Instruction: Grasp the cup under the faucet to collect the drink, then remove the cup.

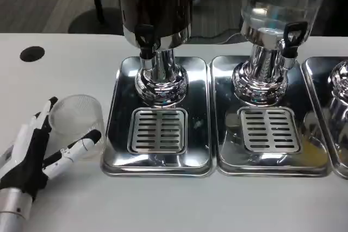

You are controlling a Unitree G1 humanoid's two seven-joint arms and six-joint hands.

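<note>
The tank (155, 4) over the black faucet looks dark brown, so I expect brown drink to gather in the clear plastic cup (78, 126) carried underneath.
A clear plastic cup (77, 121) stands upright on the white table (163, 205), just left of the left dispenser's steel base (200, 107). My left hand (38, 153) sits beside it at the lower left with fingers spread around the cup's near side; one finger reaches the cup's lower right, others lie by its left rim. I cannot tell whether they touch. The dark drink dispenser's black faucet (145, 39) hangs over the slotted drip grate (158, 130), with nothing under it.
A second dispenser with a clear tank and a black faucet (291, 37) stands to the right on its own steel base (315, 145). A third base edge (340, 96) shows at far right. A black hole (32, 53) marks the table at back left.
</note>
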